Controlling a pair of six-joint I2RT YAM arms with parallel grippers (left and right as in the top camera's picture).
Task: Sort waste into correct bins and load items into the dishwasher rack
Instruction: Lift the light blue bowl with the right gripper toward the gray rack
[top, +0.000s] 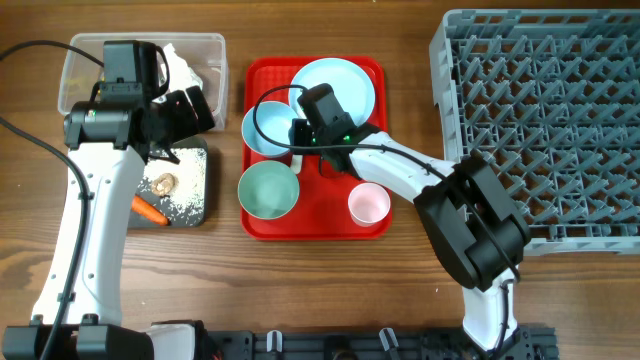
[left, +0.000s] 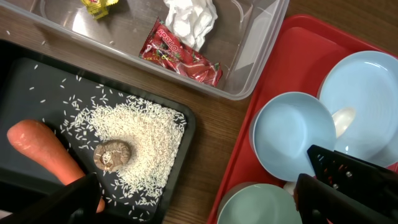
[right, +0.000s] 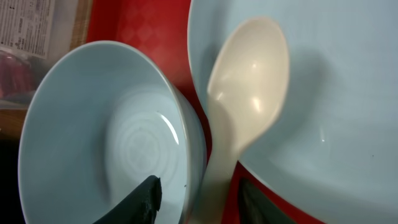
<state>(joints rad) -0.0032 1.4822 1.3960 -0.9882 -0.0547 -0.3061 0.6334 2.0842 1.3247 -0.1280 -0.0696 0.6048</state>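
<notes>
The white spoon's handle is resting against the pale blue bowl inside my right gripper. I should open the gripper, get clear of the spoon's handle and pinch only the bowl's side.
My right gripper hangs low over the red tray, open, straddling the white spoon handle and the pale blue bowl's wall. One finger is inside the bowl and the other is by the plate. My left gripper is wide open and empty above the black tray, which holds the carrot, the brown lump and the rice. The clear tub holds tissue and a red wrapper. The rack stands at the right.
The red tray also carries a green bowl and a pink cup. A yellow wrapper lies in the tub, left of the tissue. My right arm crosses the gap between the red tray and the rack.
</notes>
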